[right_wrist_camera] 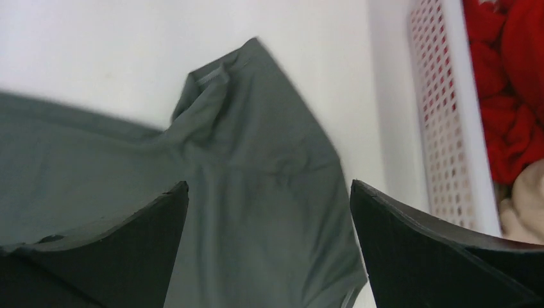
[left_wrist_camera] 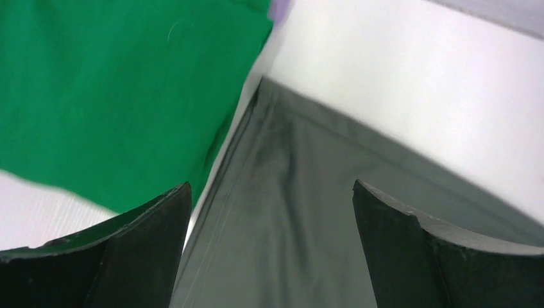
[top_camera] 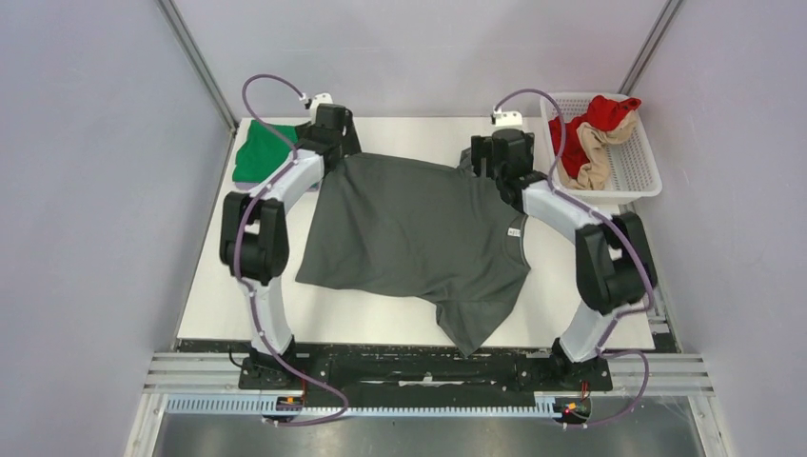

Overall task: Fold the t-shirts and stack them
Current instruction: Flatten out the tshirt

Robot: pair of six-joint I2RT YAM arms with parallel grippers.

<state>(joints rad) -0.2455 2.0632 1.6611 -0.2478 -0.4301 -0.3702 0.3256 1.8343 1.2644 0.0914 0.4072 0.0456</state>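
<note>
I should take the near hem corner (top_camera: pixel 303 277) with my left gripper and pull the grey shirt closer, because the grey shirt's far corner (left_wrist_camera: pixel 264 93) crowds the folded green shirt.
A dark grey t-shirt (top_camera: pixel 419 238) lies spread across the white table, one sleeve hanging toward the near edge. A folded bright green t-shirt (top_camera: pixel 262 152) lies at the far left corner. My left gripper (top_camera: pixel 328 129) is open over the grey shirt's far left corner (left_wrist_camera: pixel 276 212), with the green shirt (left_wrist_camera: pixel 115 96) just to its left. My right gripper (top_camera: pixel 497 150) is open over the grey shirt's far right sleeve (right_wrist_camera: pixel 256 173). Neither gripper holds anything.
A white lattice basket (top_camera: pixel 633 167) at the far right holds a red garment (top_camera: pixel 595 124) and a beige garment (top_camera: pixel 595 162); its wall shows in the right wrist view (right_wrist_camera: pixel 442 115). Grey walls enclose the table (top_camera: pixel 228 305) on three sides.
</note>
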